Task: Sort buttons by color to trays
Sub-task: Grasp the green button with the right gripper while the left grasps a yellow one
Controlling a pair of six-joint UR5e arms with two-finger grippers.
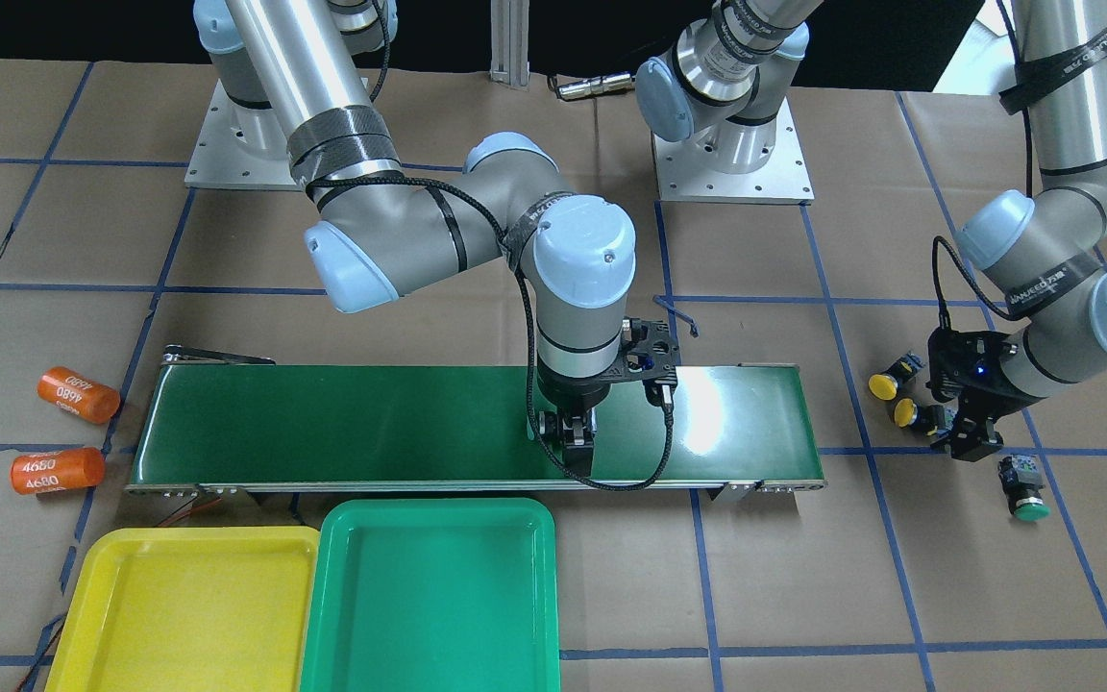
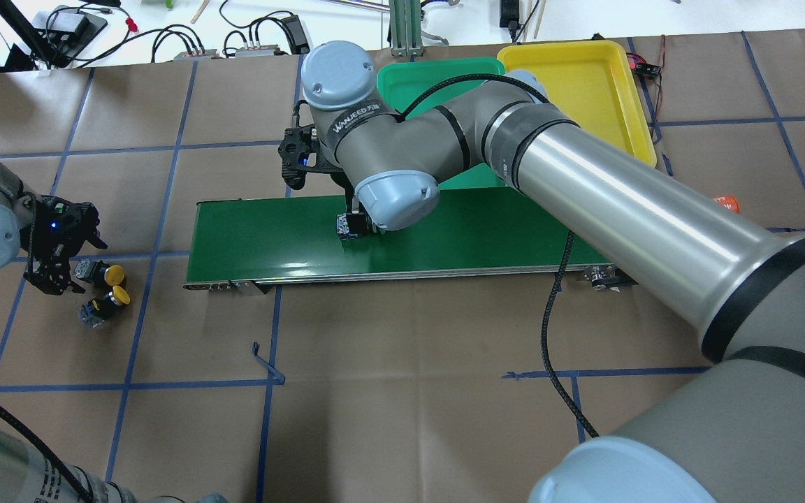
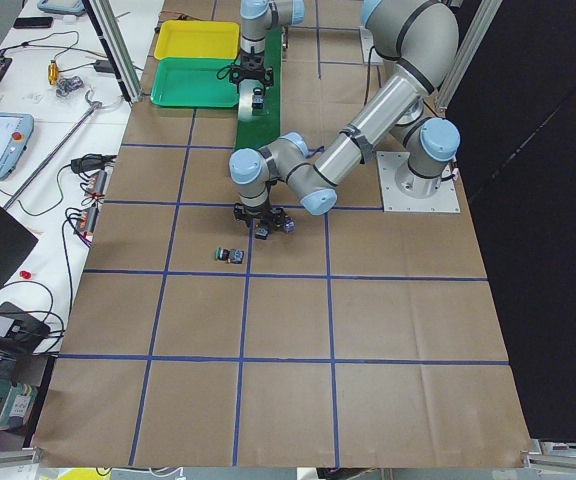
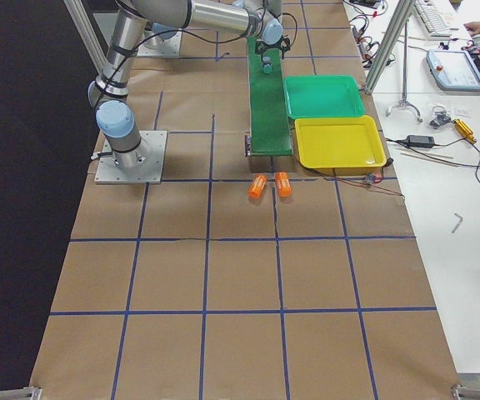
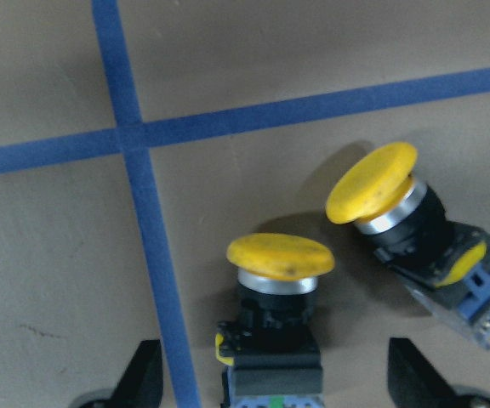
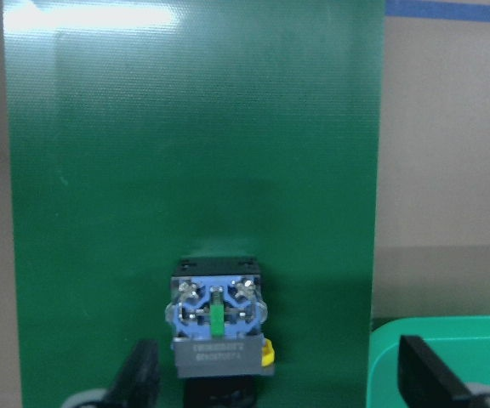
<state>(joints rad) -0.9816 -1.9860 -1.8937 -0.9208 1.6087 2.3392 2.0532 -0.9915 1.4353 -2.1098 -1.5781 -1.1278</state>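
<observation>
The yellow button (image 1: 922, 416) should move along the belt toward my right gripper when my left gripper puts it there, because my right gripper meets a button at mid-belt (image 1: 576, 444).
Two yellow buttons (image 5: 281, 257) (image 5: 373, 183) lie side by side on the paper, also in the front view (image 1: 885, 385) (image 1: 907, 413). My left gripper (image 5: 279, 378) is open and hangs low over them, one finger on each side of the nearer button's black body. A green button (image 1: 1025, 490) lies alone nearby. My right gripper (image 6: 279, 378) is open over the conveyor belt (image 6: 194, 170). Between its fingers a button (image 6: 217, 319) lies on its side with its bluish-grey block showing and its cap hidden. The yellow tray (image 1: 102, 596) and green tray (image 1: 342, 596) sit beside the belt.
Two orange cylinders marked "4680" (image 1: 78, 394) (image 1: 56, 471) lie off the belt's end by the yellow tray. A black cable (image 2: 556, 328) hangs from my right arm across the belt's edge. Blue tape lines grid the brown paper.
</observation>
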